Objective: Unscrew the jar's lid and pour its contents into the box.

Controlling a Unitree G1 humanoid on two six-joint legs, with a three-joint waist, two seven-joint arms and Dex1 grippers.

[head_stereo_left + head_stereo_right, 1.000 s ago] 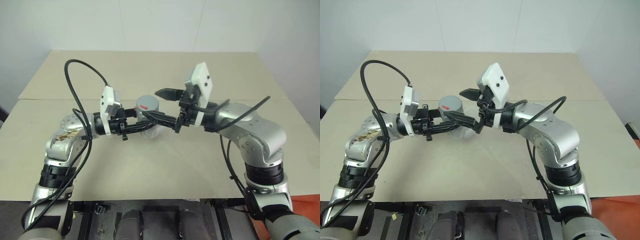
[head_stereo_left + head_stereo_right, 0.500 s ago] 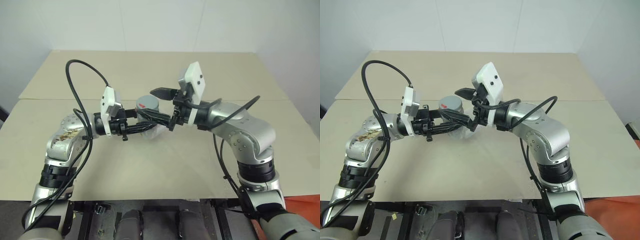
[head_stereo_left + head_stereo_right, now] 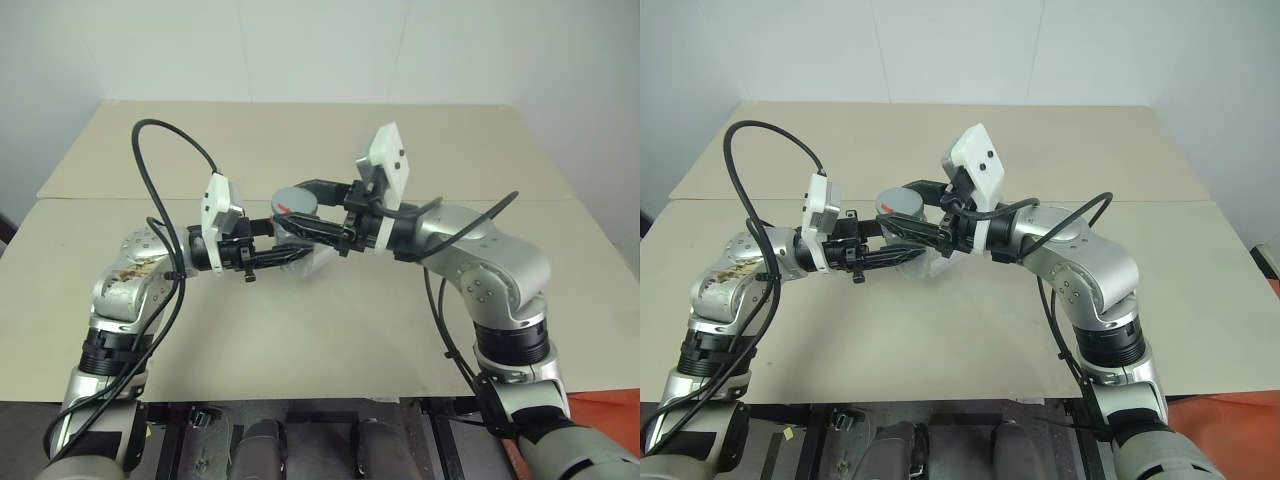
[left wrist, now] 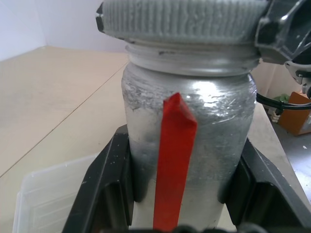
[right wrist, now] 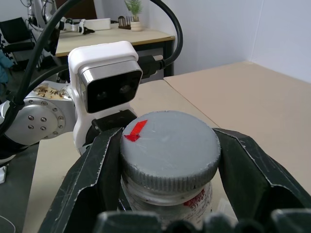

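Note:
I should keep pulling the lid away and let it go beside the box (image 3: 385, 275), as it sits high on the jar's neck (image 4: 192, 59) between my right gripper's fingers.
I hold the jar (image 4: 194, 126), a silver-grey cylinder with a red stripe, upright above the table. My left gripper (image 3: 287, 240) is shut on its body, one black finger (image 4: 107, 184) on each side. The ribbed grey lid (image 5: 170, 148) with a red mark sits on the jar's top. Reaching in from the right, my right gripper (image 3: 313, 208) is shut on the lid, its fingers (image 5: 92, 179) pressed against the rim on both sides. The clear plastic box (image 3: 312, 262) lies on the table just below the jar, partly hidden by the grippers.
The beige table (image 3: 350, 330) is made of two boards with a seam running across behind the grippers. A white wall stands behind its far edge. An orange object (image 3: 612, 412) lies on the floor at the lower right.
My right gripper moved left to the jar, with its fingers open around the lid. It has now shut on the lid. The left gripper and jar stayed still.

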